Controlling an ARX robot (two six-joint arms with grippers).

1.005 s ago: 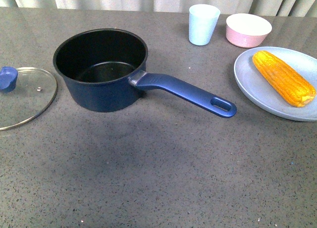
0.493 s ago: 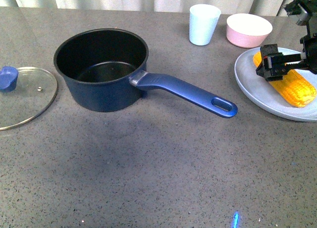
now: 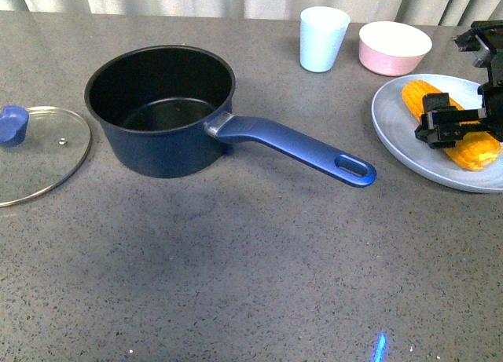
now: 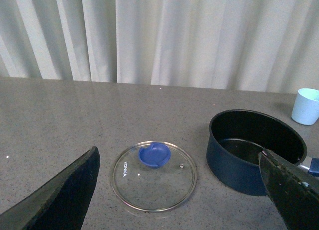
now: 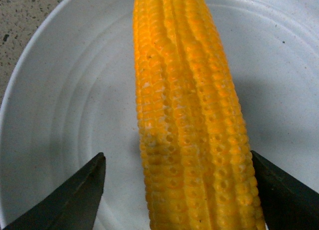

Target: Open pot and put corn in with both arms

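The corn (image 3: 423,97) should settle completely inside the pot's rim when I lower it, because the pot's black opening (image 3: 161,87) looks wider than the corn's length.
The navy pot (image 3: 159,111) stands open at mid-left, black inside, its long blue handle (image 3: 299,148) pointing right. Its glass lid (image 3: 35,152) with the blue knob (image 3: 13,124) lies flat on the table to the pot's left. The pot (image 4: 254,150) and lid (image 4: 153,176) also show in the left wrist view. The yellow corn (image 3: 471,146) lies on a pale blue plate (image 3: 401,134) at right. My right gripper (image 3: 470,87) is open and straddles the corn's middle; in the right wrist view the corn (image 5: 192,125) lies between the fingers (image 5: 75,200). My left gripper (image 4: 184,190) is open and empty, out of the front view.
A pale blue cup (image 3: 323,38) and a pink bowl (image 3: 394,47) stand at the back, behind the plate. The table's right edge is near the plate. Curtains hang behind the table.
My right gripper came into view from the right and lowered over the corn on the plate, shifting slightly right. Pot and lid have not moved.
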